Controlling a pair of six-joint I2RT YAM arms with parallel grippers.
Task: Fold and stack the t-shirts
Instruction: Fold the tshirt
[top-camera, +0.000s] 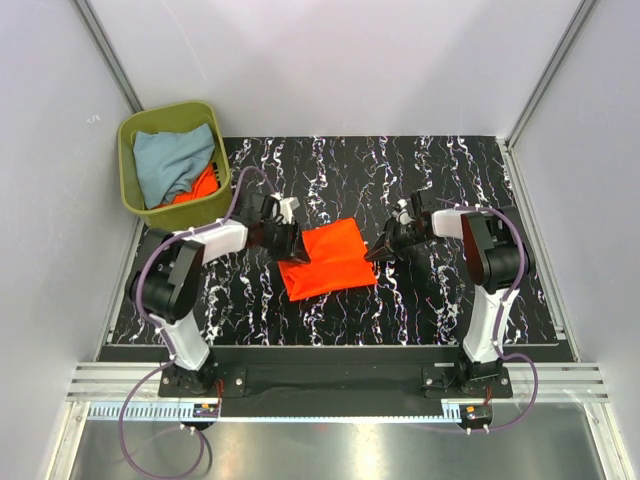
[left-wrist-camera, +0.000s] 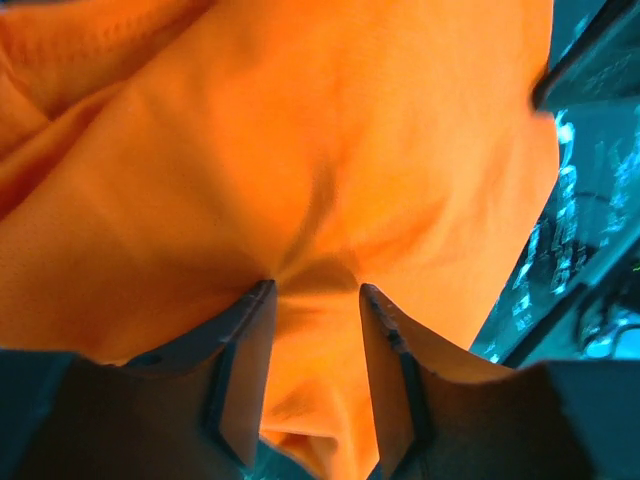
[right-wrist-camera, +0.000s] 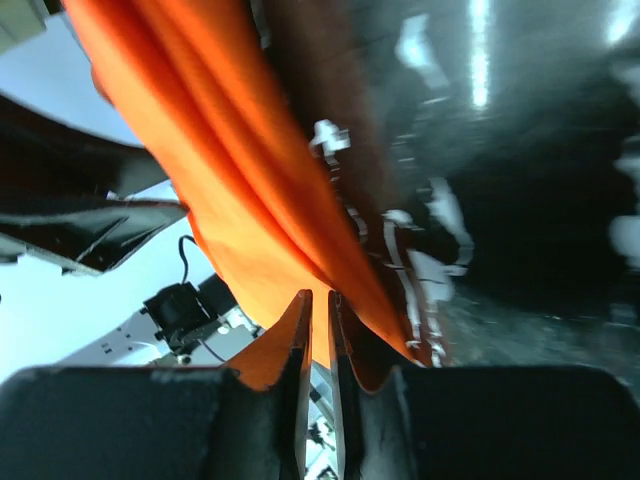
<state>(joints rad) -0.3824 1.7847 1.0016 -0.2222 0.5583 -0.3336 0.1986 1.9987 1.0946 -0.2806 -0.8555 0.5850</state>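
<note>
Next, I move my left gripper, which is open and holds no cloth, from inside the orange t-shirt's left edge, and grab that edge's near corner before the fold.
A bright orange t-shirt lies folded into a rough rectangle in the middle of the black marbled mat. My left gripper is at its left edge. In the left wrist view the left gripper is open over the orange cloth, with no cloth pinched between its fingers. My right gripper is at the shirt's right edge. In the right wrist view the right gripper is nearly closed on a thin edge of the orange cloth, which is lifted off the mat. A pale grey-blue t-shirt and another orange one lie in the bin.
The olive-green bin stands at the back left, on the mat's corner. Grey walls close in both sides and the back. The mat's near edge meets a metal rail by the arm bases.
</note>
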